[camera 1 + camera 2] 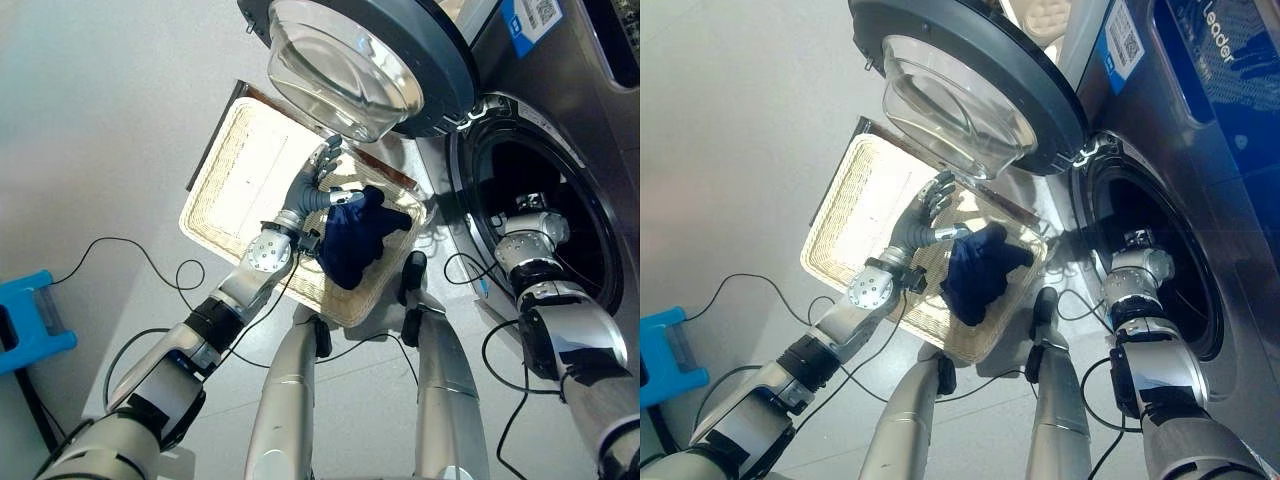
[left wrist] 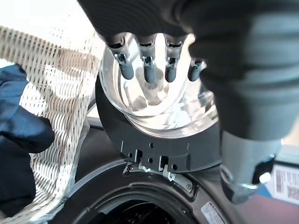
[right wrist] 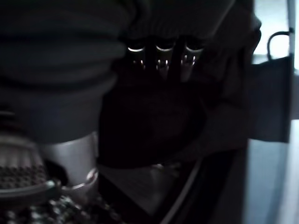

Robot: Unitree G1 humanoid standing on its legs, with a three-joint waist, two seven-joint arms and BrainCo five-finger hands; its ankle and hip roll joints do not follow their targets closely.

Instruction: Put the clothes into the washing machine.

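I can see wicker (image 1: 238,180) all around the bunched dark blue garment (image 1: 358,240), so the basket will be empty once I lift the garment out.
A dark blue garment (image 1: 355,238) lies bunched at the near right end of the pale wicker basket (image 1: 245,180) on the floor. It also fills one edge of the left wrist view, garment (image 2: 18,140). My left hand (image 1: 318,178) hovers open just beside the garment, over the basket's far side and under the glass door (image 1: 345,62); its fingers (image 2: 149,70) are relaxed and hold nothing. My right arm reaches into the washing machine's dark drum (image 1: 545,160). My right hand (image 3: 159,58) is deep in there against a dark mass that I cannot make out.
The round door stands swung open above the basket, its hinge (image 2: 156,163) right by the drum's rim (image 1: 468,190). A blue plastic stool stands on the floor at the far left. Grey floor lies open left of the basket.
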